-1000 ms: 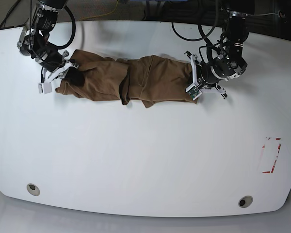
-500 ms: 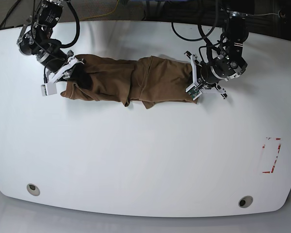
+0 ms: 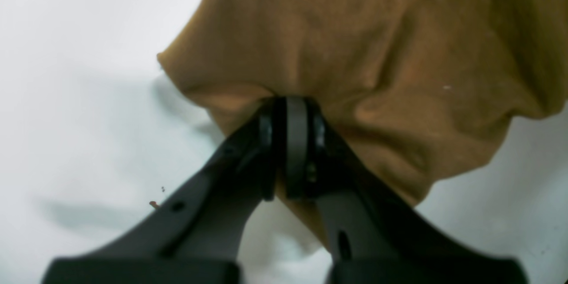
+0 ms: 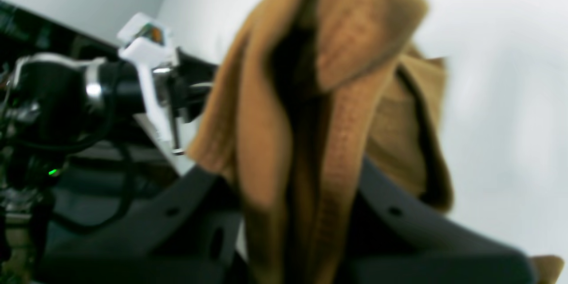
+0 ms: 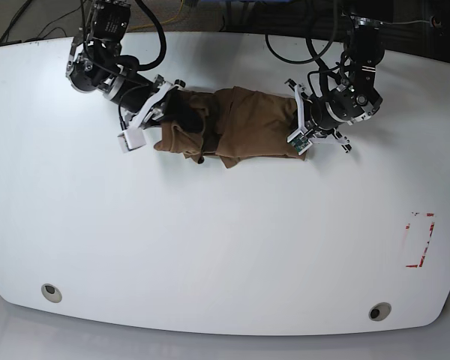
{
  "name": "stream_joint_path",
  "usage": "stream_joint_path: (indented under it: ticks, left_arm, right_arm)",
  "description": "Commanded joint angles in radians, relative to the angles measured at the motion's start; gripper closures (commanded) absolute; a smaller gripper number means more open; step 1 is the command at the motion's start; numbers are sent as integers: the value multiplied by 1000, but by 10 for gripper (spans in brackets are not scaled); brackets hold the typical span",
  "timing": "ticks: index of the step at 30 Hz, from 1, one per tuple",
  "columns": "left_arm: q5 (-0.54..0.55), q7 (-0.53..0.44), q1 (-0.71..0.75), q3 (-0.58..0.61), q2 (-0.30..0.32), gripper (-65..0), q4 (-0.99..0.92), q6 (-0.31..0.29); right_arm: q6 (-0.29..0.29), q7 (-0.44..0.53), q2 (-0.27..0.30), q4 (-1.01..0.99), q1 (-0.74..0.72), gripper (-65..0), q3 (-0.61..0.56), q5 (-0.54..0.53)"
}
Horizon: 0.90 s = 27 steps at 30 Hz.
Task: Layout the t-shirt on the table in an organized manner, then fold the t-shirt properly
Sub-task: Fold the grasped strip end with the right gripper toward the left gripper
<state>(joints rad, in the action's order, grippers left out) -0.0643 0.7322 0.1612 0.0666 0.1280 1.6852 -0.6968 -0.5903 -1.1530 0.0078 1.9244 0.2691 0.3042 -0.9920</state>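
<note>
The t-shirt's middle lies flat and my left gripper holds one t-shirt end, so my right gripper keeps carrying the other end over that middle and lets go.
The tan-brown t-shirt lies bunched in a short, thick roll at the back of the white table. My right gripper, on the left in the base view, is shut on the shirt's left end. In the right wrist view a thick hemmed fold of the t-shirt hangs between the dark fingers. My left gripper is shut on the shirt's right end. In the left wrist view its pads are pressed together on a pinch of the t-shirt.
A red dashed rectangle marks the table at the right. Two round grey holes sit near the front edge. Black cables run behind the table's far edge. The left arm shows in the right wrist view.
My right gripper has moved right and up, well above the table, with the shirt's left end, bunching the t-shirt much shorter. The left gripper has stayed in place.
</note>
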Motion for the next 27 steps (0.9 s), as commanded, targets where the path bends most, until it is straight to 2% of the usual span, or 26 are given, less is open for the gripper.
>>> stream_joint_path:
  ticks: [1,9,14,23,27]
  left_arm:
    - [-21,30,1,0,6,-25,2,-1]
    - [-21,30,2,0,6,-25,-1,-1]
    - [-21,30,2,0,6,-25,-13,-1]
    - [-21,30,2,0,3,-25,-15,-1]
    - [-21,30,2,0,3,-25,-15,-1]
  right_arm:
    - [-3,26,-10,22,-24,-60,-26,-14]
    - [-3,26,-21,20,-74,-64,-83,34]
    - [-4,26,-22,-7,-116,-64,-158,51]
    - [-6,28,-27,-12,-187,-64,-322,193]
    - [-6,28,-45,-12,-205,-66,-351,242]
